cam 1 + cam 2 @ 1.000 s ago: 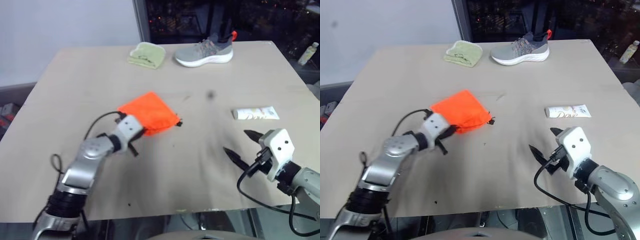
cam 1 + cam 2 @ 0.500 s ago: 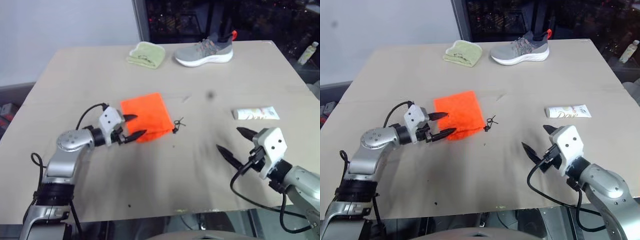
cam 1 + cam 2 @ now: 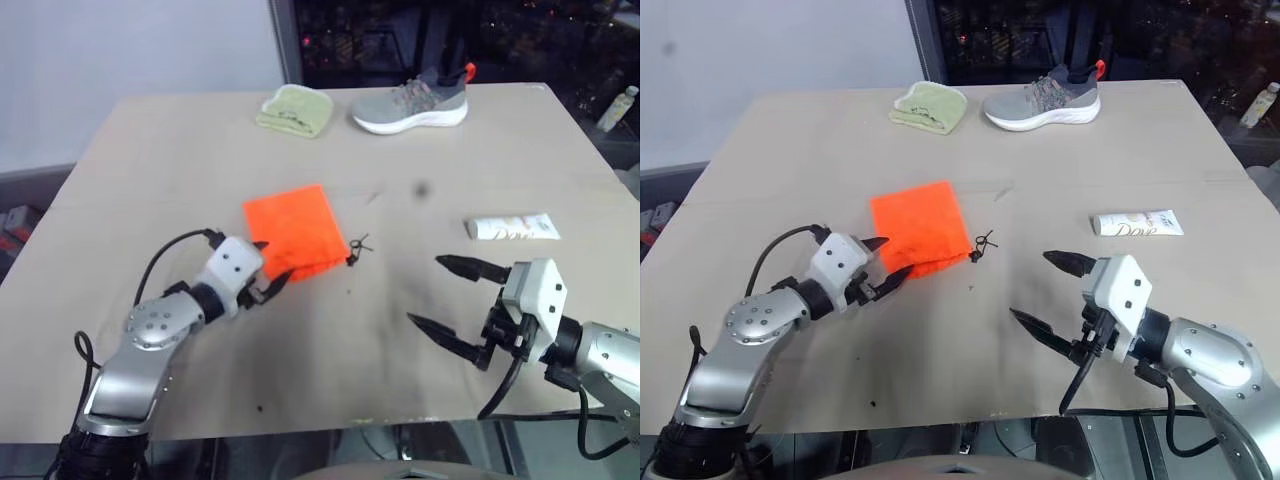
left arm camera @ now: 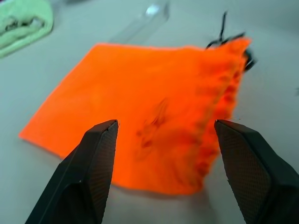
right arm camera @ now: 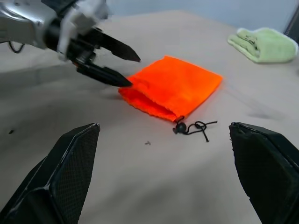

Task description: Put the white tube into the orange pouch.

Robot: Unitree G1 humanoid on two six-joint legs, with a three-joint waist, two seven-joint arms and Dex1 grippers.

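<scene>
My gripper will open the orange pouch (image 3: 292, 230) at the pouch's near rim when it lifts that rim, because a puckered seam (image 4: 216, 105) runs along there from the black cord.
The orange pouch (image 3: 297, 230) lies flat near the table's middle left, its black cord (image 3: 357, 245) trailing off its right edge. My left gripper (image 3: 275, 262) is open at the pouch's near edge, its fingers apart over the fabric and holding nothing; the left wrist view has the pouch (image 4: 154, 121) between them. The white tube (image 3: 510, 229) lies on the right side of the table, untouched. My right gripper (image 3: 425, 291) is wide open and empty, nearer than the tube and pointing left toward the pouch (image 5: 170, 86).
A folded light-green cloth (image 3: 293, 108) and a grey shoe (image 3: 412, 102) sit along the table's far edge. A small pale bottle (image 3: 620, 105) stands beyond the table's right edge. Bare tabletop lies between pouch and tube.
My left gripper has let go of the pouch's edge and opened; the pouch has settled flat. My right gripper has swung left toward the table's middle, still open.
</scene>
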